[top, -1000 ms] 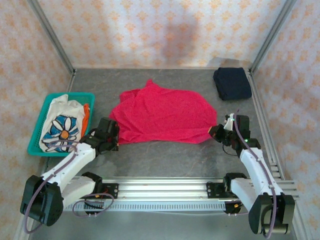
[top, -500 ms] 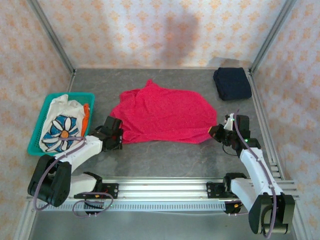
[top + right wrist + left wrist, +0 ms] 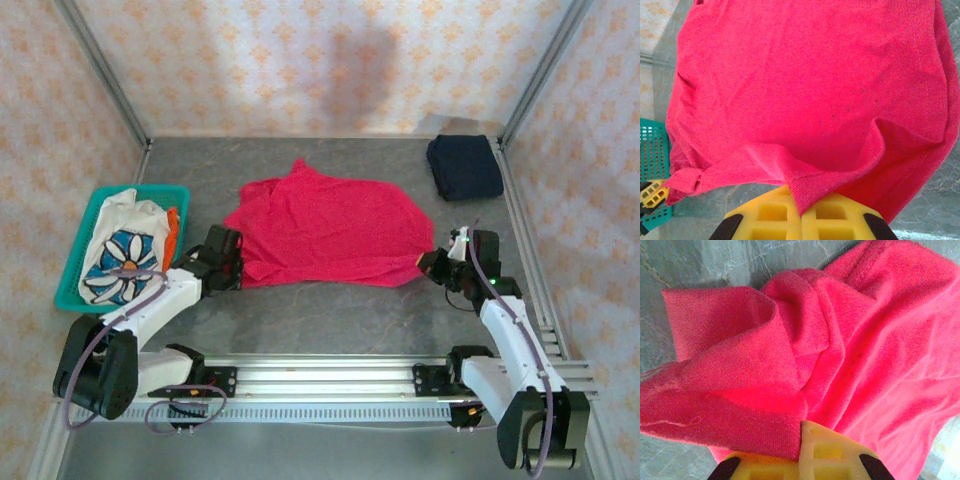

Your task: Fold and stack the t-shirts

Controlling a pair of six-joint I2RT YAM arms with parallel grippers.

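Note:
My two grippers should lift the red t-shirt by the near corners (image 3: 404,274) and swing it out before folding, because it bunches into folds (image 3: 812,342) beside my left gripper.
The bright red t-shirt (image 3: 325,225) lies spread on the grey table, wrinkled along its near hem. My left gripper (image 3: 232,262) is shut on the shirt's near left corner; in the left wrist view the red cloth (image 3: 765,365) bunches into the yellow jaws of the left gripper (image 3: 802,440). My right gripper (image 3: 432,265) is shut on the near right corner, where the red hem (image 3: 810,192) folds down between its closed yellow jaws (image 3: 801,210). A dark navy folded t-shirt (image 3: 464,166) rests at the back right. The white flower-print t-shirt (image 3: 125,250) lies in the basket.
The teal plastic basket (image 3: 70,275) stands at the left edge, close beside my left arm, and shows again as the teal basket (image 3: 652,155) in the right wrist view. Patterned walls with metal posts close off three sides. A rail (image 3: 330,375) runs along the near edge.
My left gripper has moved in to the red shirt's near left corner and shut on it. The right gripper has kept its hold without moving.

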